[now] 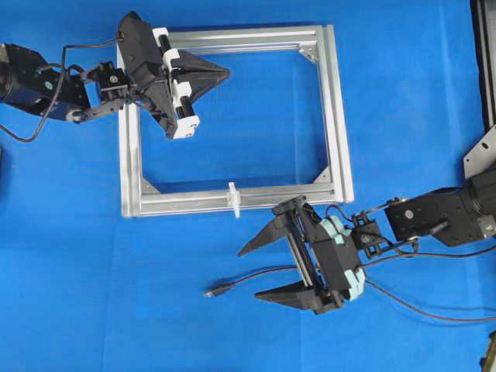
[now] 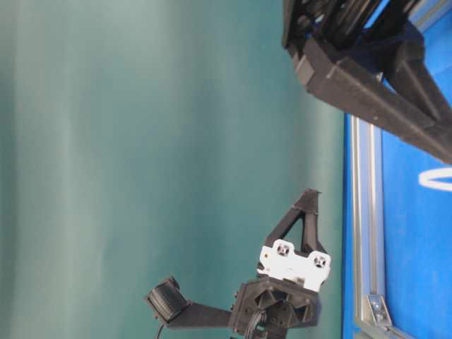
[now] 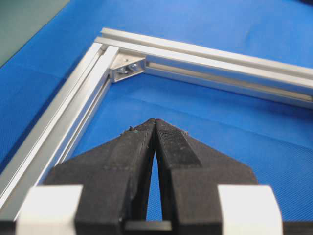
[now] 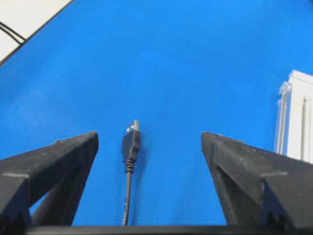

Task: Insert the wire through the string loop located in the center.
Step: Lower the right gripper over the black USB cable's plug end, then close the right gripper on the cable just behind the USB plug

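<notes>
The wire's plug (image 1: 220, 289) points ahead between the open fingers, so the robot's right gripper should keep moving down and close on the wire (image 1: 246, 277) just behind the plug.
The wire (image 1: 256, 277) lies loose on the blue cloth, and its dark plug (image 1: 211, 293) with a silvery tip points left. In the right wrist view the plug (image 4: 131, 142) rests between the jaws of my right gripper (image 4: 149, 139), nearer the left finger and touching neither. That right gripper (image 1: 250, 273) is open, below the frame's near bar. The string loop (image 1: 233, 200) stands white and upright on the middle of that bar, just up and left of the right gripper. My left gripper (image 1: 227, 74) is shut and empty, its tip (image 3: 155, 121) over the cloth inside the frame, near the middle of the far bar.
The silver square frame (image 1: 337, 116) lies flat on the cloth, with a corner bracket (image 3: 124, 68) ahead of the left gripper. One end of the frame (image 4: 296, 117) shows at the right of the right wrist view. The arm's own black cables (image 1: 434, 314) trail at the lower right.
</notes>
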`<state>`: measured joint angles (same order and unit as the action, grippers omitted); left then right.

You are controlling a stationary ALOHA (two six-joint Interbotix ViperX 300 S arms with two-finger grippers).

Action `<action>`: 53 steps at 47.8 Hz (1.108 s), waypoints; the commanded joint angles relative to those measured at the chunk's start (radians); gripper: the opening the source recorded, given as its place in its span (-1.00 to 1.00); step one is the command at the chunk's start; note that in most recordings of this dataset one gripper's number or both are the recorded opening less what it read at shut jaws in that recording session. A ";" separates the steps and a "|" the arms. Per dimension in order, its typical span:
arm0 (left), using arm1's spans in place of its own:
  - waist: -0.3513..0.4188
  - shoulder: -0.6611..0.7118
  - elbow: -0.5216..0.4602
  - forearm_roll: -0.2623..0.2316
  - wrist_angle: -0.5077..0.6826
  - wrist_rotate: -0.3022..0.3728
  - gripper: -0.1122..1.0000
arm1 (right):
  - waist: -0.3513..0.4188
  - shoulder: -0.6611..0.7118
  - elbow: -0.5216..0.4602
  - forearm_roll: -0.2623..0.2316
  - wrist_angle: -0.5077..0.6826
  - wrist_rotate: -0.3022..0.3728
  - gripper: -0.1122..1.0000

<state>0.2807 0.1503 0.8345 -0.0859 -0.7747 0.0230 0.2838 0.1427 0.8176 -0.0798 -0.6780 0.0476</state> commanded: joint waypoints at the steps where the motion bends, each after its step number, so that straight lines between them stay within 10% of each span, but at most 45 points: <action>1: 0.002 -0.032 -0.012 0.003 -0.005 -0.002 -0.80 | 0.011 0.006 -0.018 0.018 -0.003 0.003 0.83; 43: 0.003 -0.031 -0.011 0.003 0.008 -0.002 -0.80 | 0.028 0.227 -0.097 0.080 -0.002 0.055 0.80; 53: 0.003 -0.032 -0.012 0.005 0.008 -0.002 -0.80 | 0.028 0.225 -0.094 0.083 -0.002 0.055 0.20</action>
<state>0.2823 0.1503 0.8360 -0.0859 -0.7624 0.0230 0.3099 0.3835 0.7317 -0.0015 -0.6750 0.1043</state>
